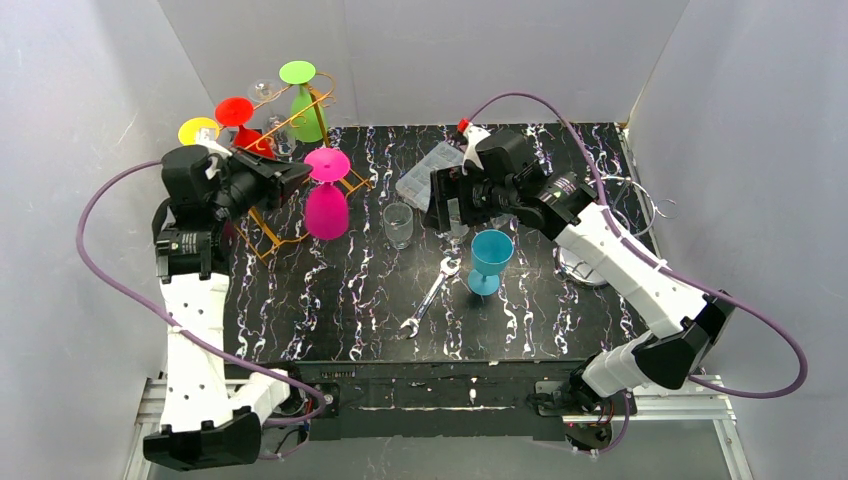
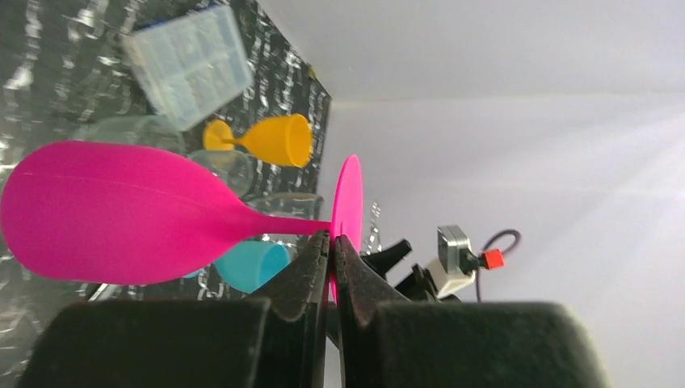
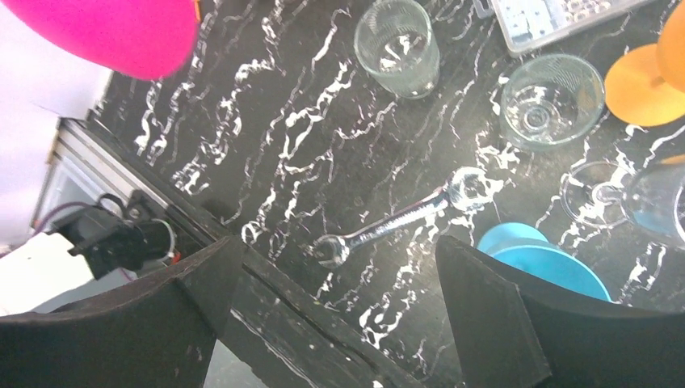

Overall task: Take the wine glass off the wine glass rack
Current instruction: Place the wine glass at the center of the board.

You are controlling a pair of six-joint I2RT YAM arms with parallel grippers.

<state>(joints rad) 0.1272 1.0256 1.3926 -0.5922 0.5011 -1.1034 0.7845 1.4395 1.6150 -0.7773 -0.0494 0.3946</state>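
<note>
My left gripper is holding the foot of the pink wine glass, with its bowl hanging free (image 1: 326, 211), so my right gripper continues toward the wine glass's rim (image 1: 327, 235) and closes there.
A pink wine glass (image 1: 327, 205) hangs bowl-down from my left gripper, in the air clear of the orange wire wine glass rack (image 1: 290, 122). My left gripper (image 1: 301, 177) is shut on the edge of its round foot (image 2: 349, 202), its fingers (image 2: 311, 267) pinching the disc just beside the stem. The foot no longer rests on the rack's rails. Green (image 1: 305, 100), red (image 1: 238, 118) and yellow (image 1: 198, 130) glasses hang further back on the rack. My right gripper (image 1: 447, 207) hovers open above the table's middle, and the wrist view shows nothing in the right gripper (image 3: 339, 242).
A blue glass (image 1: 490, 260) stands upright beside a wrench (image 1: 430, 295). A clear tumbler (image 1: 398, 224) and a clear plastic box (image 1: 432, 168) lie behind them. An orange glass (image 2: 279, 139) stands upright. A clear bowl (image 3: 552, 101) sits nearby. A wire stand (image 1: 625, 215) is at the right.
</note>
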